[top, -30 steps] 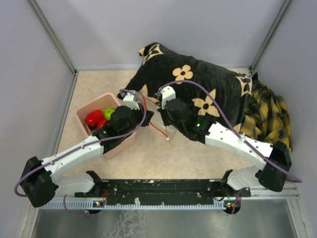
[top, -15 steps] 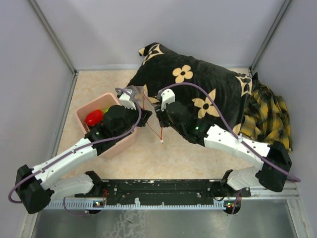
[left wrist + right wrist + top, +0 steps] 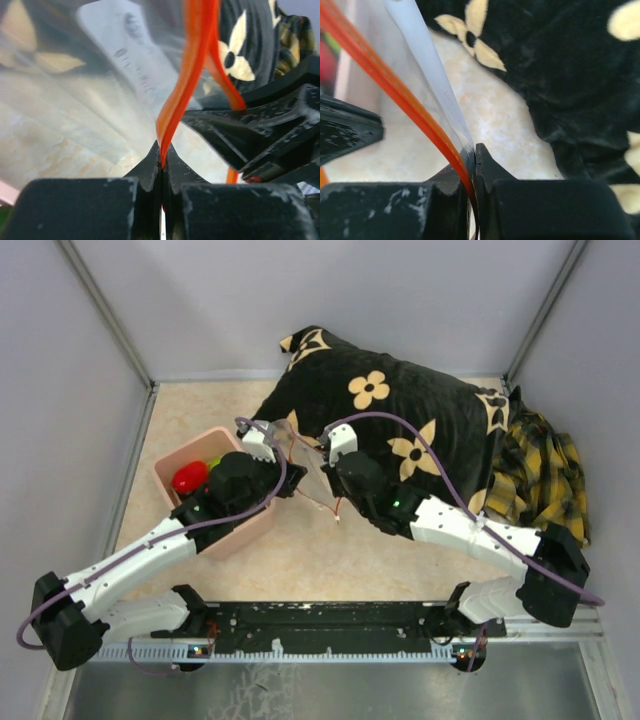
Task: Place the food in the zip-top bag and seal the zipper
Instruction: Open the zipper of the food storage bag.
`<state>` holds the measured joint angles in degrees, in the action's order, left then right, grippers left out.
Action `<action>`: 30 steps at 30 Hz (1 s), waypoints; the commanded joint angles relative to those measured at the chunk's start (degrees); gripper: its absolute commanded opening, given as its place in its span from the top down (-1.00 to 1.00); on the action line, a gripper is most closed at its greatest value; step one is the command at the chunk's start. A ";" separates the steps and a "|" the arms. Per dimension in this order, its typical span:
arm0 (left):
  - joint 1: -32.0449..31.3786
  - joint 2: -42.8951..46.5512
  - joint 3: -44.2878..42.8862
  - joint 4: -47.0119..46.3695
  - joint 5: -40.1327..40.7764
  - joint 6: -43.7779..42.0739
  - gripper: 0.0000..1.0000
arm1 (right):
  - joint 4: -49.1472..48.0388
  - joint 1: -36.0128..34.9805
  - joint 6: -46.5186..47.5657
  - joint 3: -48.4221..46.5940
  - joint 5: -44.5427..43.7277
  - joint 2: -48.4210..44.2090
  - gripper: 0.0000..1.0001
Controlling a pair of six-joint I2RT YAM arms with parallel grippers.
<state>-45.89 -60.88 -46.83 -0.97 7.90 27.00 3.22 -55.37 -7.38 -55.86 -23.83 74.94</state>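
The bag's opening [image 3: 312,478] hangs narrow between my close grippers, so my right gripper should draw the bag's edge away to widen the opening before my left gripper fetches food [image 3: 190,477].
The clear zip-top bag [image 3: 305,455] hangs between my two grippers above the beige floor. My left gripper [image 3: 291,483] is shut on the red-orange zipper [image 3: 187,75], which rises from between its jaws [image 3: 162,159]. My right gripper [image 3: 326,472] is shut on the bag's edge with the zipper strip [image 3: 395,90] at its jaws [image 3: 473,156]. The bag's pale label [image 3: 127,55] shows in the left wrist view. A loose stretch of zipper [image 3: 320,505] dangles below. Food sits in the pink tub [image 3: 178,447]: a red fruit [image 3: 189,478] and a green one [image 3: 213,464], partly hidden by my left arm.
A black pillow with cream flowers [image 3: 420,415] lies behind the grippers. A yellow plaid cloth [image 3: 540,475] lies at the right. Grey walls close in the left, back and right. The arm rail [image 3: 330,625] runs along the near edge.
My left arm has shifted left over the tub and now hides more of the green fruit. The right gripper has moved a little. The dangling zipper end has swung slightly.
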 commanded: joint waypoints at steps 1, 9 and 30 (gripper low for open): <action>-0.08 1.48 -2.48 4.65 5.83 -2.73 1.00 | 0.89 -0.33 6.32 -2.99 -12.05 -3.82 1.00; 0.21 -0.81 -8.79 8.62 10.17 -8.10 1.00 | 5.13 1.29 20.97 -9.59 -25.68 -6.82 1.00; 1.08 -10.00 -17.26 10.40 0.72 -9.47 1.00 | 14.41 2.90 23.36 -16.83 -19.60 -2.49 1.00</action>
<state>-45.52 -68.38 -57.98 7.20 10.39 19.38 16.21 -53.04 14.52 -66.89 -42.70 69.38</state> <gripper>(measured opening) 0.007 0.005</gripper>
